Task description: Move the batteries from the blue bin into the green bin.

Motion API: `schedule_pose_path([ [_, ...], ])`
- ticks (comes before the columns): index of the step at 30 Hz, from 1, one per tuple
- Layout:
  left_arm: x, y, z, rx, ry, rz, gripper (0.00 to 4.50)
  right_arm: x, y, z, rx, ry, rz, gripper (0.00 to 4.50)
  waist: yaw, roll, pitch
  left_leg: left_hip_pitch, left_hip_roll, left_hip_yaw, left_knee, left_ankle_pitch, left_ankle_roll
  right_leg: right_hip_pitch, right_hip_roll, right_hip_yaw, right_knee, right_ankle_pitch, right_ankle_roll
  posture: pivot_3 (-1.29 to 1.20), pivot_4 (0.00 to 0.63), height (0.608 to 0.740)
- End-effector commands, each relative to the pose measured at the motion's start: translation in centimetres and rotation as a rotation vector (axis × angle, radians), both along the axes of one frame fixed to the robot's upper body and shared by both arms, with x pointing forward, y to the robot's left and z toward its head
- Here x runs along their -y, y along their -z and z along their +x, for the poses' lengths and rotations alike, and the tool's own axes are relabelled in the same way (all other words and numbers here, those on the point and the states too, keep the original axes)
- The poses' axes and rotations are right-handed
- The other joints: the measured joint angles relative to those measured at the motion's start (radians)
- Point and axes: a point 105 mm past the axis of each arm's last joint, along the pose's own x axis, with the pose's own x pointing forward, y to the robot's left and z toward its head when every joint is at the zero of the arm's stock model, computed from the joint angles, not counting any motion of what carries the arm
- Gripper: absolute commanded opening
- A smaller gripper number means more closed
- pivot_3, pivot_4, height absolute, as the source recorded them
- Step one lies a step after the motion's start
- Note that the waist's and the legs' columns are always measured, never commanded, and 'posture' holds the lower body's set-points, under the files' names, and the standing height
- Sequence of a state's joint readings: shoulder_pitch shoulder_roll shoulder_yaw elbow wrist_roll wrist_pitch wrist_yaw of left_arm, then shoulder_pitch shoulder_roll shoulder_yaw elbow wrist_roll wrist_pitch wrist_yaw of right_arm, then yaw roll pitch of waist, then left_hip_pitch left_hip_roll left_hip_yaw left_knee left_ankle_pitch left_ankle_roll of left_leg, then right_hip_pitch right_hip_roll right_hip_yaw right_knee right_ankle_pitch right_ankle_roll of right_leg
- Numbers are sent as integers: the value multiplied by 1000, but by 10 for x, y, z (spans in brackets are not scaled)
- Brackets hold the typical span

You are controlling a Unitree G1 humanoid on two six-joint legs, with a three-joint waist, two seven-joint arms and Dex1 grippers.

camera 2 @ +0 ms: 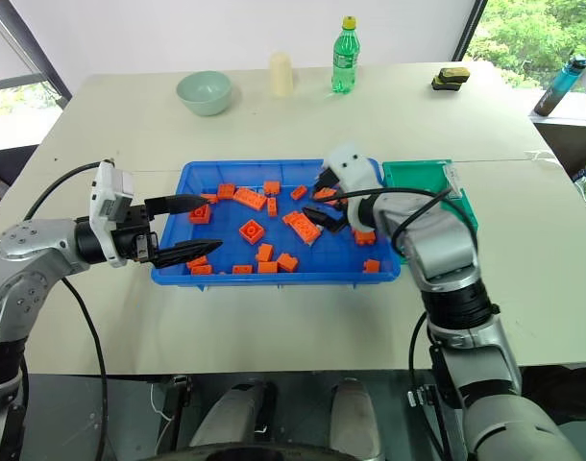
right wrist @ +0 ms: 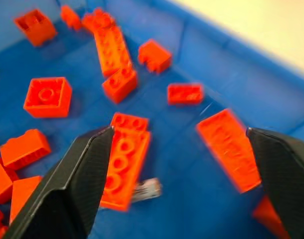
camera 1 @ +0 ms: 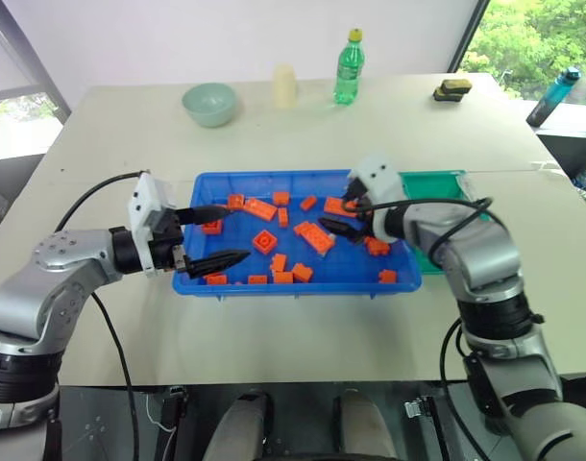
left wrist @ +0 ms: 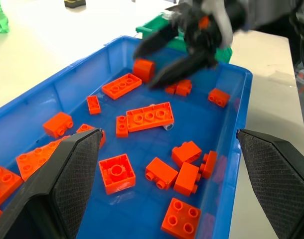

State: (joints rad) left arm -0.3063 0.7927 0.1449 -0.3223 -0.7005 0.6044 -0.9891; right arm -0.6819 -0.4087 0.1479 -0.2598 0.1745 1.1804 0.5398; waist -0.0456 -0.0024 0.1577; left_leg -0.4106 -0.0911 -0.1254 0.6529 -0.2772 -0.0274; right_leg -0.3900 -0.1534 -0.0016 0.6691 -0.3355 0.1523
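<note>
My right gripper needs to take hold of the brick (camera 1: 314, 237) and move it out of the way first, because the long orange brick covers most of the battery (right wrist: 148, 189). It should pick up the battery after that.
The blue bin (camera 1: 293, 287) lies mid-table, scattered with orange toy bricks (camera 1: 316, 237). One of the batteries (right wrist: 147, 189), small and silvery, lies on the bin floor against the end of a long orange brick (right wrist: 123, 167); it also peeks out beside that brick in the left wrist view (left wrist: 168, 127). My right gripper (camera 1: 336, 215) hangs open over the bin's right half, just above that spot, holding nothing. At the bin's left end, my left gripper (camera 1: 233, 232) is open and empty. The green bin (camera 1: 437, 184) adjoins the blue bin's right side, partly hidden by my right arm.
At the back of the table stand a pale green bowl (camera 1: 209, 103), a cream cup (camera 1: 284, 85) and a green bottle (camera 1: 349, 67). A black and yellow object (camera 1: 451, 89) and a blue bottle (camera 1: 552, 96) sit far right.
</note>
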Motion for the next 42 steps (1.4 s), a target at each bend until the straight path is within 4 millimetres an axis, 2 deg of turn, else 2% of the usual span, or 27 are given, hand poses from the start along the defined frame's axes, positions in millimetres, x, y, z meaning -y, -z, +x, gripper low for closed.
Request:
schedule_pose_path([
  [1, 0, -10, -3, 50, 1, -8, 4500, -10, 4, -13, 4, -39, -17, 4482, 1, 0, 0, 0, 0, 0, 0, 0, 0, 0, 0, 0, 0, 0, 0, 0, 150, 727],
  [7, 1, -10, -2, 50, 3, -11, 4500, -14, 22, -18, -50, -45, -24, 4482, 0, 0, 0, 0, 0, 0, 0, 0, 0, 0, 0, 0, 0, 0, 0, 0, 150, 727],
  [13, 2, -11, -1, 54, 7, -10, 4500, -14, 26, -13, -48, -27, -5, 4482, -1, 0, 0, 0, 0, 0, 0, 0, 0, 0, 0, 0, 0, 0, 0, 0, 150, 727],
  [15, 1, -12, 0, 55, 6, -8, 4500, -16, 24, -13, -42, -35, 7, 3992, -1, 0, 0, 0, 0, 0, 0, 0, 0, 0, 0, 0, 0, 0, 0, 0, 150, 727],
  [17, 1, -12, -1, 56, 5, -7, 4500, -19, 21, -13, -35, -43, 18, 3305, -1, 0, 0, 0, 0, 0, 0, 0, 0, 0, 0, 0, 0, 0, 0, 0, 150, 727],
  [18, 1, -12, -1, 56, 5, -6, 4500, -20, 20, -13, -30, -46, 20, 2707, -1, 0, 0, 0, 0, 0, 0, 0, 0, 0, 0, 0, 0, 0, 0, 0, 150, 727],
  [19, 1, -12, -1, 56, 4, -6, 4500, -21, 18, -13, -25, -49, 22, 2289, -1, 0, 0, 0, 0, 0, 0, 0, 0, 0, 0, 0, 0, 0, 0, 0, 150, 727],
  [28, 3, -14, 2, 64, 4, -11, 4500, -32, 8, -5, 29, -98, 6, 2289, -2, 0, 0, 0, 0, 0, 0, 0, 0, 0, 0, 0, 0, 0, 0, 0, 150, 727],
  [34, 7, -15, 4, 77, 10, -12, 4500, -66, -1, 5, 77, -204, -16, 2289, -15, 0, 0, 0, 0, 0, 0, 0, 0, 0, 1, 0, 0, 0, 0, 0, 150, 727],
  [40, 5, -19, 4, 86, 3, -15, 4500, -54, 0, 9, 72, -180, -31, 2289, -16, 0, 0, 0, -1, -2, 0, 0, 0, 1, 0, -1, 0, 0, 0, 0, 150, 727],
  [42, 4, -17, 3, 82, -2, -13, 4500, -47, 3, 9, 65, -158, -37, 2790, -19, 0, 0, 0, 0, -2, 0, 0, 0, 0, 0, -1, 0, 0, 0, 0, 150, 727],
])
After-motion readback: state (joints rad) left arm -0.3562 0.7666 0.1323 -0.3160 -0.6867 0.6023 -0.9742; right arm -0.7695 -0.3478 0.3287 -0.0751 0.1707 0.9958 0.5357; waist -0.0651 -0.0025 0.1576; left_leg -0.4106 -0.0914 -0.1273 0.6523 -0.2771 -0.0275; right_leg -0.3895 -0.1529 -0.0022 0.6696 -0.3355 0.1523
